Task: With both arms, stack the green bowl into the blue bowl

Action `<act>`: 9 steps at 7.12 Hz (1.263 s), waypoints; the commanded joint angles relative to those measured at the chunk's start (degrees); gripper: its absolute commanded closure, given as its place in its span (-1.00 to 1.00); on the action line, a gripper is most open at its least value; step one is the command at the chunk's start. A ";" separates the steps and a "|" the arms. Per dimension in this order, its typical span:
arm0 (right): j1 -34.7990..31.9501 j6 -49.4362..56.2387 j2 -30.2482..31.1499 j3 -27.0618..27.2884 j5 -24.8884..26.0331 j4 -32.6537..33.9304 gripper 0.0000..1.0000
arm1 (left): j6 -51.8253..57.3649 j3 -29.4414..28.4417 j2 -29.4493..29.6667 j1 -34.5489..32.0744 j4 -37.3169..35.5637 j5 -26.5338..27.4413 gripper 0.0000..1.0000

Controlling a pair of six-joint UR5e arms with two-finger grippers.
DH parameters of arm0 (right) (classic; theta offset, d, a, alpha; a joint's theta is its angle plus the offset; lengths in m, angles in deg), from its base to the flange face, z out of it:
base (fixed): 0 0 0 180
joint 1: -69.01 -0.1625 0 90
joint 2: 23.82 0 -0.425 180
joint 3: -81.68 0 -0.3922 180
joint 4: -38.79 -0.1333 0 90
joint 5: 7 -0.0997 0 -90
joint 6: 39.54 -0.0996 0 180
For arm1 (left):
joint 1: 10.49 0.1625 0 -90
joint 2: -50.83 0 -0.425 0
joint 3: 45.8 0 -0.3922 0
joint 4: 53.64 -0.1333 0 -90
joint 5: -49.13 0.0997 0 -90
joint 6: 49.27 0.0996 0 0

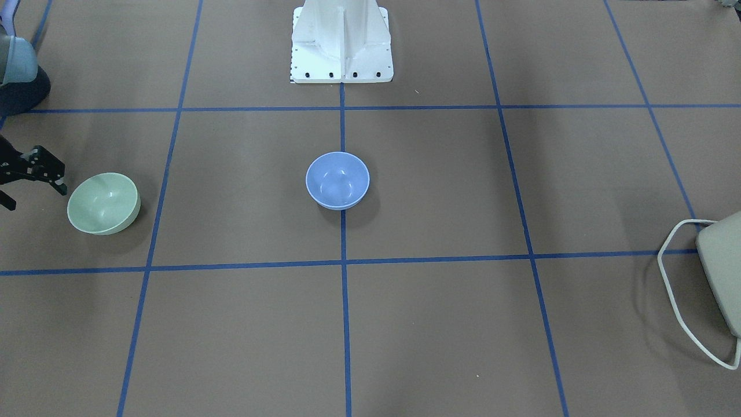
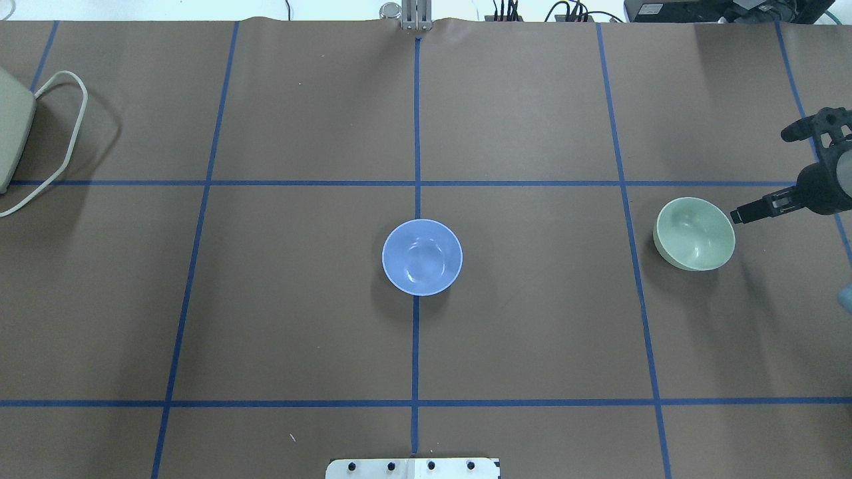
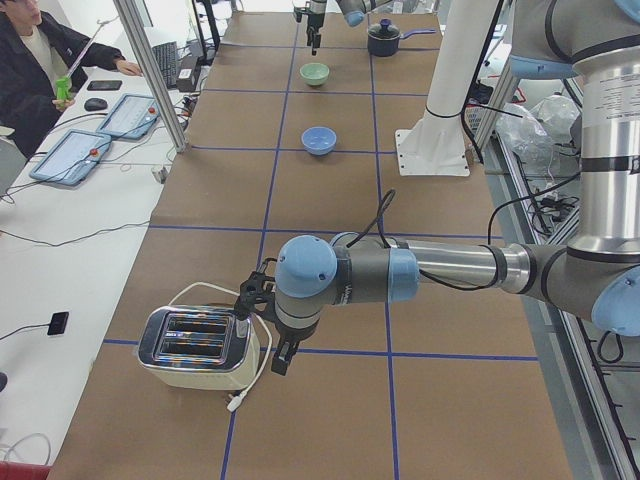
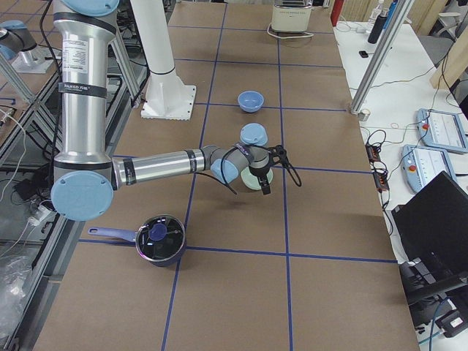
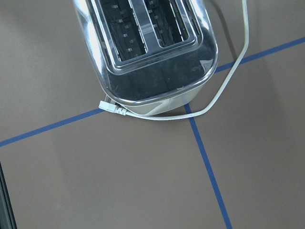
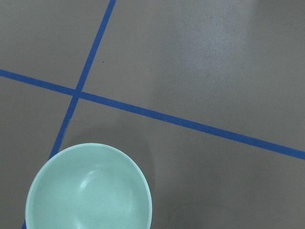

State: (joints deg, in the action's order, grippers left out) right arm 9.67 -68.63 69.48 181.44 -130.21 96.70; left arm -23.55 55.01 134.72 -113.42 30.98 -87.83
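I expect the green bowl (image 1: 104, 204) to keep its rim slightly above the blue bowl's rim (image 1: 337, 153) when I lower it in, because both rims are about the same width.
The green bowl (image 1: 103, 202) stands upright on the brown table, on my right side; it also shows in the overhead view (image 2: 695, 233) and the right wrist view (image 6: 88, 188). The blue bowl (image 1: 337, 179) stands empty at the table's middle on a tape line, also seen from overhead (image 2: 422, 257). My right gripper (image 2: 762, 174) is open and empty, just outside the green bowl's outer rim, with one fingertip (image 2: 739, 215) close to it. My left gripper (image 3: 268, 335) hangs beside the toaster, far from both bowls; I cannot tell whether it is open.
A toaster (image 2: 10, 133) with a white cord lies at the table's left end, in the upper part of the left wrist view (image 5: 147, 47). A dark navy pot with a glass lid (image 4: 159, 239) stands at the right end. The white pedestal (image 1: 341, 40) is behind the blue bowl.
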 commanded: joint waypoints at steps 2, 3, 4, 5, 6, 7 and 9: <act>2.74 0.00 -0.75 -2.46 0.87 0.01 -0.30 | -0.23 0.00 0.13 -0.43 0.28 -0.50 -0.97; 2.91 0.08 -1.71 -3.16 0.79 0.18 0.30 | -0.23 0.09 0.04 -0.43 0.37 -0.76 -0.97; 3.35 0.09 -2.33 -4.29 0.96 0.10 0.53 | -0.23 0.09 0.13 -0.43 0.37 -0.76 -0.97; 3.53 0.09 -2.60 -4.74 1.05 0.10 0.55 | -0.23 0.01 0.13 -0.34 0.37 -0.59 -0.97; 3.70 0.00 -2.69 -5.09 1.05 0.10 0.95 | -0.32 -0.17 0.04 -0.34 0.37 -0.58 -0.97; 3.70 0.08 -3.12 -5.10 0.79 0.10 1.00 | -0.23 -0.17 0.04 -0.34 0.37 -0.50 -0.97; 3.53 -0.79 -5.05 -4.05 -1.48 0.45 1.00 | -0.23 -0.44 -0.04 -0.34 0.46 -0.50 -0.97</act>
State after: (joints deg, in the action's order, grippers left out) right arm 13.33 -68.77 65.56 176.78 -130.08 96.92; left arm -23.79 54.66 134.74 -113.77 31.41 -88.34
